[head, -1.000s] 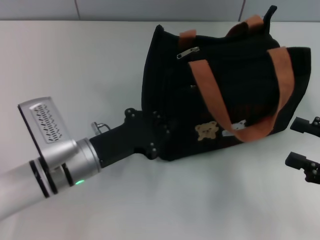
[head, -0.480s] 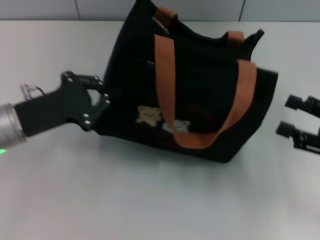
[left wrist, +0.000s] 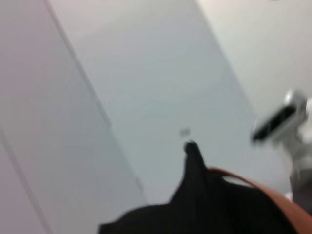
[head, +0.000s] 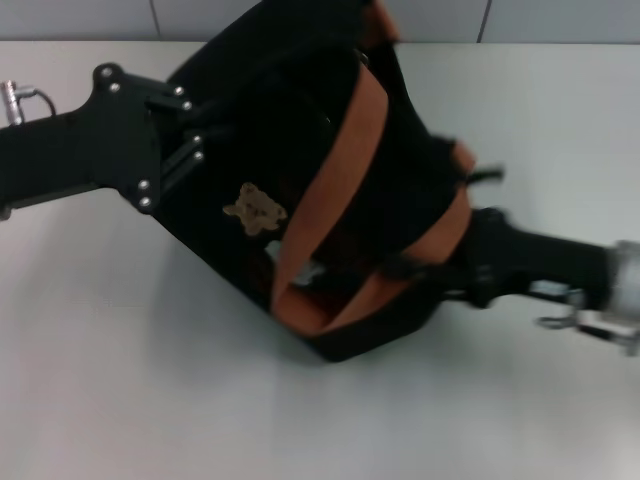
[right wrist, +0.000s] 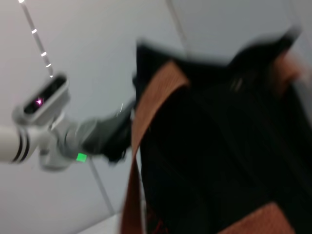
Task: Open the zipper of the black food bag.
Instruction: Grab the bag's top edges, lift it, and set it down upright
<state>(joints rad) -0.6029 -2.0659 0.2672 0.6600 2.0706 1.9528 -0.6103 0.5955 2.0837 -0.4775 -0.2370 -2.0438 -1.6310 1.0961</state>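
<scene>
The lower strap is beside my right gripper, which is pressing in well below the zipper pull. The gripper should back clear and come up to the bag's upper edge.
The black food bag is tipped over at a slant in the head view, its bear patch facing me and its orange-brown straps hanging across the front. My left gripper is at the bag's left end, shut on its side fabric. From the right, my right gripper presses against the bag's lower right corner, its tips buried in the fabric. The zipper cannot be made out in any view. Black fabric and a strap fill the right wrist view.
The bag rests over a plain white table, with a grey wall behind it. The left wrist view shows the bag's top corner and the right arm farther off. The left arm shows in the right wrist view.
The left gripper has swung up and left, dragging the bag with it and tipping it further. The right arm has come in from the right edge to the bag's lower right corner.
</scene>
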